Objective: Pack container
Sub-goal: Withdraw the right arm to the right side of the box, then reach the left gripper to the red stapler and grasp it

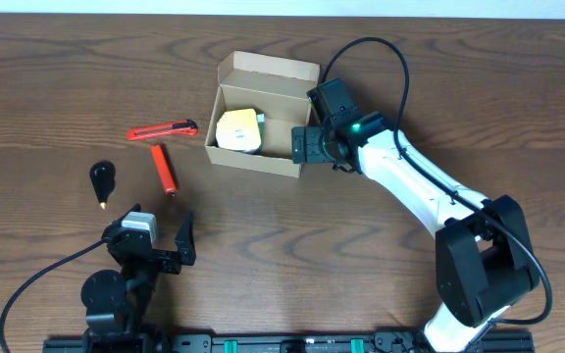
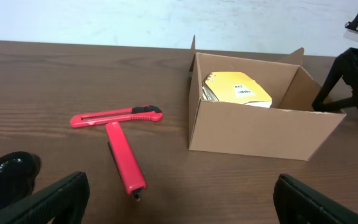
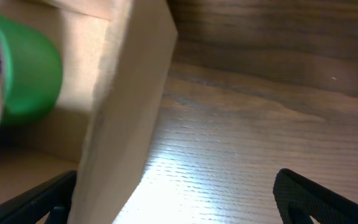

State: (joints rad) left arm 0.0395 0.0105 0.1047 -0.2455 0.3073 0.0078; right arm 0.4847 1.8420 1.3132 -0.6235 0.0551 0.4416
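Note:
The cardboard box (image 1: 253, 165) is at a slant, so my right gripper should pull it straight by the box's side (image 3: 128, 102) and move away before my left gripper packs the red stapler.
The container (image 1: 255, 157) is an open tan cardboard box at the table's middle back, flap lid folded back. It also shows in the left wrist view (image 2: 253, 127). Inside lie a yellow item with a white label (image 1: 238, 129) (image 2: 238, 90) and a green roll (image 3: 33, 71). My right gripper (image 1: 308, 147) (image 3: 179, 208) is open and straddles the box's right wall (image 3: 129, 106), one finger inside and one outside. My left gripper (image 1: 161, 245) (image 2: 182, 211) is open and empty, at the front left, facing the box.
A red box cutter (image 1: 163, 129) (image 2: 117, 116) and a red stapler (image 1: 165, 169) (image 2: 124, 165) lie left of the box. A black-handled tool (image 1: 101, 178) (image 2: 11, 173) lies further left. The right arm's cable arches over the table to the right of the box.

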